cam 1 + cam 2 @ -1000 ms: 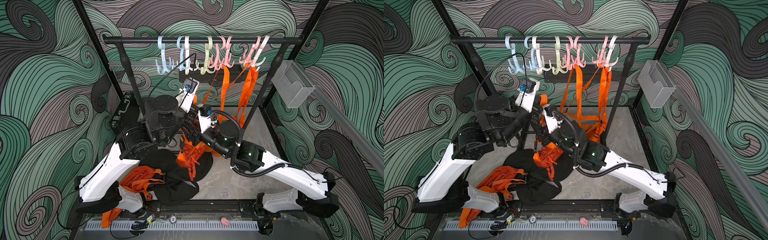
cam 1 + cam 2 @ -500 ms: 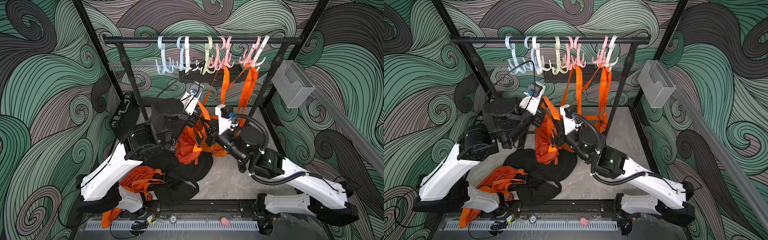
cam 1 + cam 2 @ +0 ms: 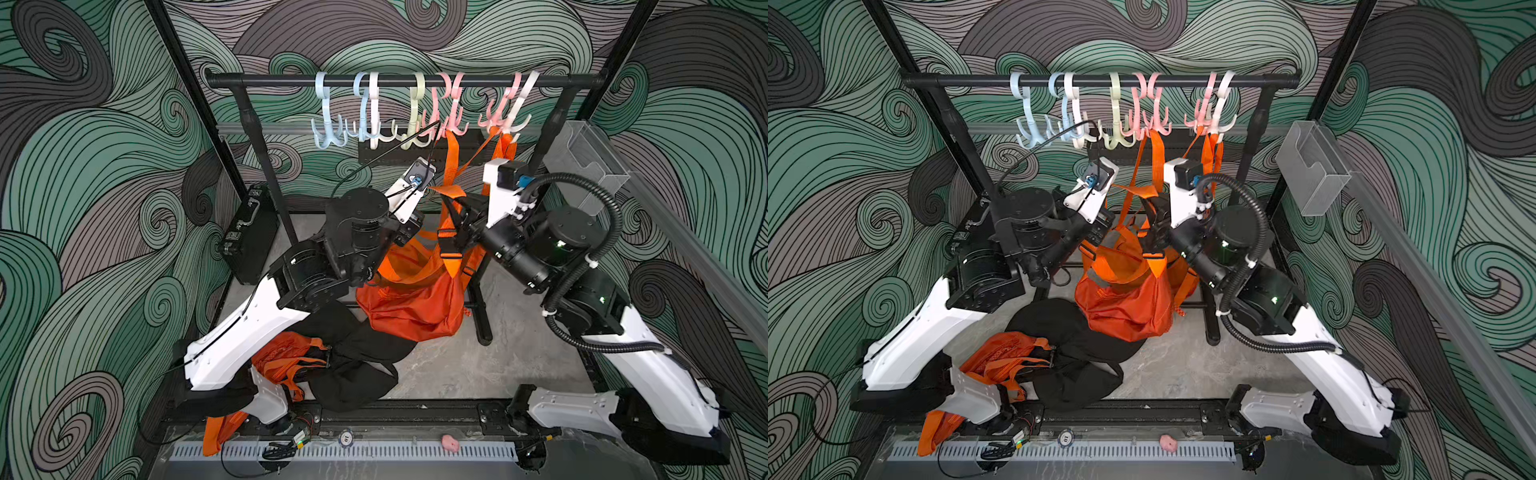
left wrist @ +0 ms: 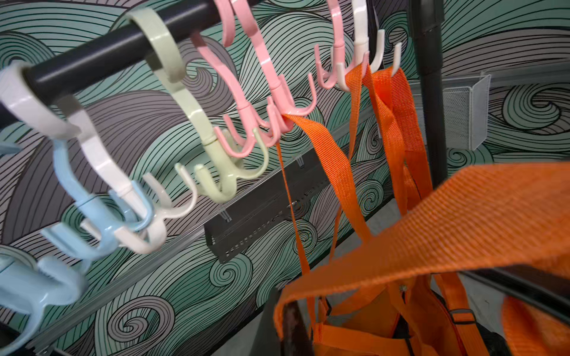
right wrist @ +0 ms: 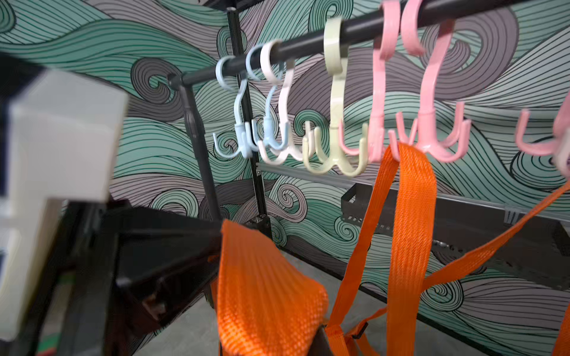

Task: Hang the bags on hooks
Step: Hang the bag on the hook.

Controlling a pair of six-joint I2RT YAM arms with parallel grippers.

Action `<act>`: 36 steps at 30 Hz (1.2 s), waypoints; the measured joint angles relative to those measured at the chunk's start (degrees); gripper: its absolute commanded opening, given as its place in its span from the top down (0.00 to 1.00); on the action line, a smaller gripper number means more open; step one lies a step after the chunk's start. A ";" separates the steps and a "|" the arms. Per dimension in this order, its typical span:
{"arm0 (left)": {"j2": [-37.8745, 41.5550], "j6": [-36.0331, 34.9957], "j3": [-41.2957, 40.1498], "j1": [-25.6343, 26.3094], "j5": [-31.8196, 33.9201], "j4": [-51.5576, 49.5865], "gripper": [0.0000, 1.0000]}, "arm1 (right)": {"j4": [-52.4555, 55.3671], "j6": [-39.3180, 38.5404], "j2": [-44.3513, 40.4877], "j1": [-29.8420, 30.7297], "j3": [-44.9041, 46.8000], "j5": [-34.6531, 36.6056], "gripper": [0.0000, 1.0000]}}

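Observation:
The strap stretched (image 3: 1136, 190) between the robot's grippers is lower than the hooks' pegs, so the robot should lift both ends of the strap together and bring it over the pink pegs (image 3: 1149, 129) next to the green hook.
An orange bag (image 3: 411, 303) (image 3: 1125, 303) hangs in mid-air below the rail, lifted by one webbing strap (image 3: 448, 191). My left gripper (image 3: 417, 224) (image 4: 293, 333) is shut on that strap at one end of the span. At the other end my right gripper (image 3: 459, 218) (image 5: 308, 345) is shut on it, and the strap folds over its fingers. The strap (image 4: 431, 234) stretches between them, below the hooks. Pastel hooks hang on the black rail (image 3: 399, 81): blue (image 3: 326, 133), white (image 3: 374, 133), green (image 3: 415, 133) and pink (image 3: 451, 124). The green hook (image 5: 334, 154) carries nothing.
Other orange straps (image 3: 453, 153) (image 3: 505, 145) hang from the pink and white hooks at the right. A black bag (image 3: 353, 361) and another orange bag (image 3: 286, 361) lie on the floor by the left arm. The rack's post foot (image 3: 482, 320) stands behind the lifted bag. A grey mesh bin (image 3: 582, 166) is on the right wall.
My right arm has risen and my left has moved right, and they have carried the orange bag off the floor pile toward the rail. The right gripper has shut on the strap, and the arms have spread it between them.

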State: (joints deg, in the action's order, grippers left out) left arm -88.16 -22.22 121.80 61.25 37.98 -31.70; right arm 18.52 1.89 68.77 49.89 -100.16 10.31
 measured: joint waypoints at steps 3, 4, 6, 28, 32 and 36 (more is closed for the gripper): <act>-3.58 0.39 4.90 -1.81 -2.19 -0.11 1.00 | 4.07 0.90 3.54 -3.89 -6.71 -4.79 1.00; -4.66 0.70 6.88 -2.71 -2.71 -0.39 1.00 | 5.27 1.60 5.14 -5.55 -9.18 -6.73 1.00; -6.51 1.33 10.86 -4.52 -3.89 -0.87 1.00 | 7.15 3.10 8.46 -8.68 -14.14 -10.38 1.00; -17.97 7.80 24.81 -7.82 -12.74 -6.93 1.00 | 18.53 16.48 32.65 -26.27 -49.00 -33.42 1.00; -18.25 8.07 25.40 -7.89 -12.70 -7.30 1.00 | 18.51 18.18 33.94 -26.58 -50.05 -35.91 1.00; -18.25 8.48 25.77 -8.44 -12.72 -6.49 1.00 | 18.08 18.58 33.99 -26.60 -51.12 -36.48 1.00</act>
State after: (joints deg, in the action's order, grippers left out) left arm -106.41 -13.74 147.57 52.82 25.26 -38.20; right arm 36.60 20.47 102.76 23.29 -151.28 -26.17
